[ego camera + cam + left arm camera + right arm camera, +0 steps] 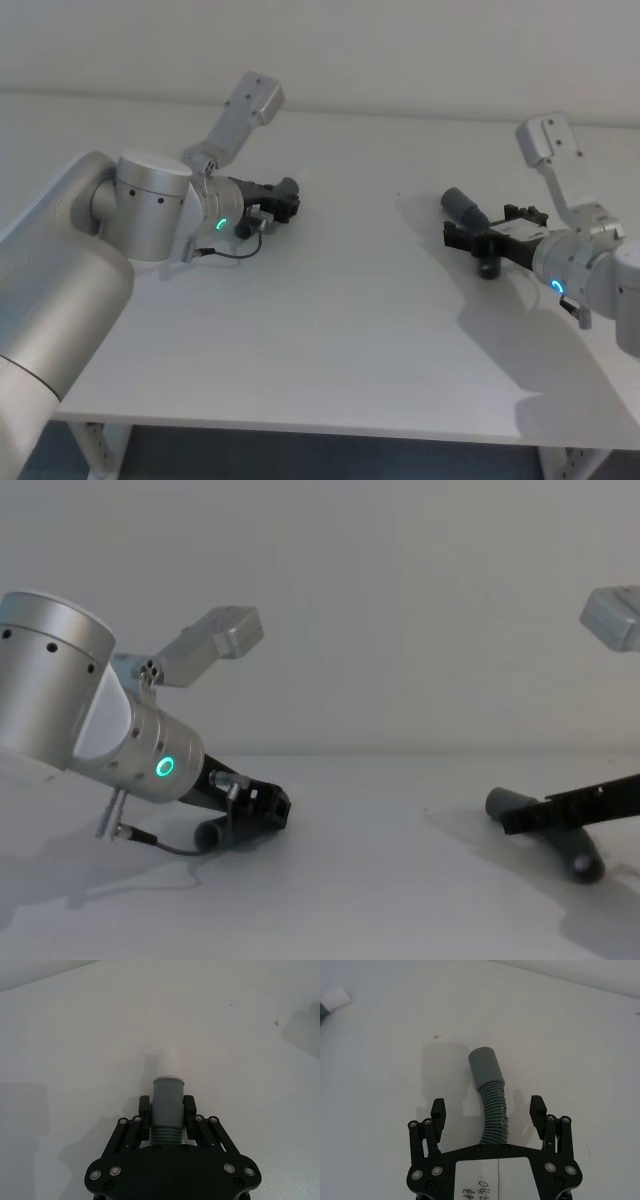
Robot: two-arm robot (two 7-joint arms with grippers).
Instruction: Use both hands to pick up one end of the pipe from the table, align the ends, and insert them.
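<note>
My gripper will make the smooth socket cuff tilt at the hose's ribs when it pushes the socket cuff onto the white spigot, because the ribbed hose curves behind the socket cuff.
My left gripper is shut on the grey collar of one pipe piece, low over the table. Its white spigot sticks out past the fingertips. In the head view this gripper is at the left, pointing toward the middle. The other pipe piece lies on the table at the right, its wide grey socket cuff pointing away from the wrist. My right gripper is open, with one finger on each side of the ribbed hose and a gap on both sides. The head view shows that cuff just beyond the right gripper.
A broad stretch of bare white table separates the two grippers. The table's front edge runs close to me, and a plain wall stands behind. A thin cable loops from the left wrist to the left gripper.
</note>
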